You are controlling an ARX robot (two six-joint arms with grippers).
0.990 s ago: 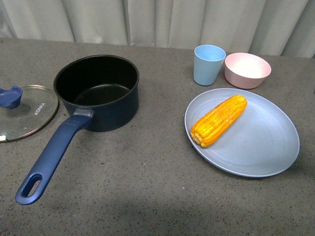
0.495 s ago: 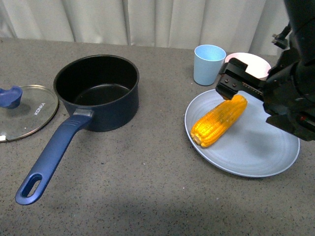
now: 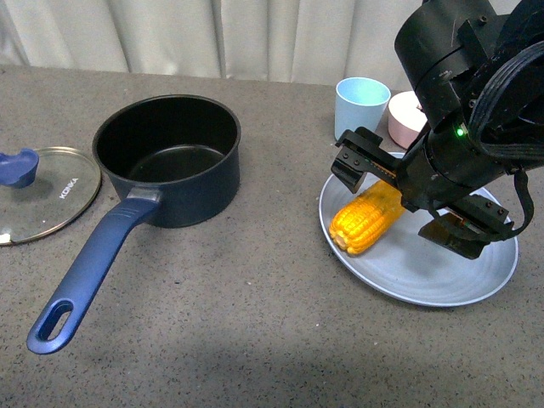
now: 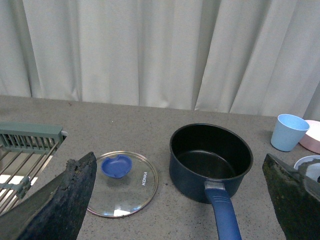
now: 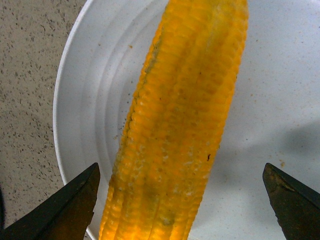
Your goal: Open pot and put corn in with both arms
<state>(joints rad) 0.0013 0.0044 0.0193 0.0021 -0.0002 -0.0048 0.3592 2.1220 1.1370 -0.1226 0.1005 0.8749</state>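
I expect the yellow corn [image 5: 172,125] to fit lengthwise inside the pot, below the pot's rim, when I carry it in, because the pot's wide opening [image 4: 212,151] leads to deep sides.
The pot [image 3: 166,157] stands open at the left with its long blue handle [image 3: 89,263] pointing to the near edge. Its glass lid [image 3: 47,194] lies flat on the table further left, blue knob up. The corn [image 3: 365,217] lies on a light blue plate [image 3: 408,276] at the right. My right gripper [image 3: 406,204] hangs open over the corn, one finger on each side. In the right wrist view the corn [image 5: 180,125] runs between the spread fingers of the gripper [image 5: 184,197], untouched. My left gripper [image 4: 178,165] is open and empty, back from the pot [image 4: 210,155] and lid [image 4: 122,182].
A light blue cup [image 3: 361,106] and a pink bowl [image 3: 404,119] stand just behind the plate, close to my right arm. A green dish rack [image 4: 25,150] sits at the table's far left. Curtains close off the back edge.
My right arm has come in from the right and moved left and down over the plate. Its open fingers now straddle the corn. Pot, lid and corn have not moved.
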